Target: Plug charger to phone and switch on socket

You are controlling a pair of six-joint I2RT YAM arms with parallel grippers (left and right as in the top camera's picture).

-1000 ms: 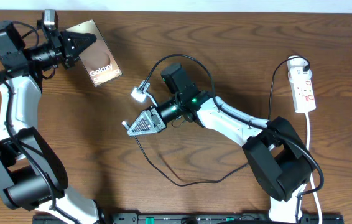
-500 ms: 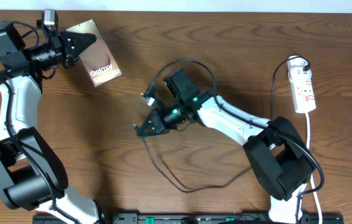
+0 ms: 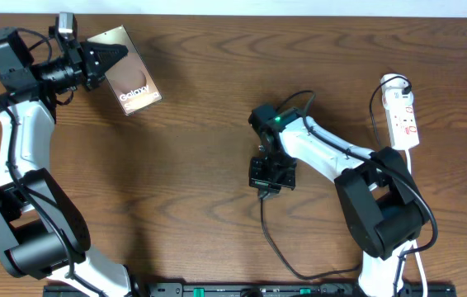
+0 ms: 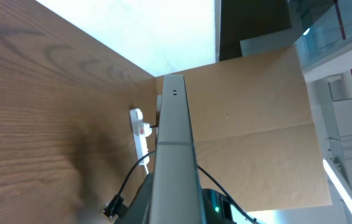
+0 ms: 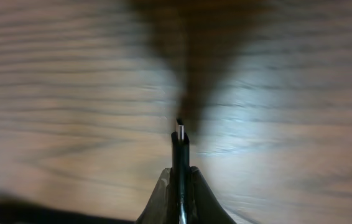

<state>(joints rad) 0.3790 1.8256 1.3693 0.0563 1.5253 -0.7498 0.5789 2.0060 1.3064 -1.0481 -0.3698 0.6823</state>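
Note:
Next, my right gripper turns around and points the plug's tip (image 3: 263, 195) toward the phone's near edge (image 3: 142, 108), because it now points down at the wood, away from the phone.
The phone (image 3: 134, 81), bronze with white "Galaxy" lettering, is at the far left of the table, and my left gripper (image 3: 120, 52) is shut on its upper edge. In the left wrist view the phone (image 4: 173, 149) shows edge-on, running away from the camera. My right gripper (image 3: 271, 180) is right of the table's middle, pointing toward the near edge. It is shut on the charger's plug (image 5: 180, 140), whose slim tip sticks out past the fingers (image 5: 162, 198) just above the wood. The charger cable (image 3: 268, 235) trails off to the near edge. The socket (image 3: 403, 115) lies at the far right.
The socket's white cord (image 3: 411, 186) runs down the right side toward the near edge. The socket (image 4: 140, 127) also appears small in the distance in the left wrist view, with a cardboard panel (image 4: 257, 106) behind the table. The arm bases stand at the near edge.
My right arm has swung to the right with the plug and turned to point toward the near edge, dragging the cable along. The left arm and phone have not moved.

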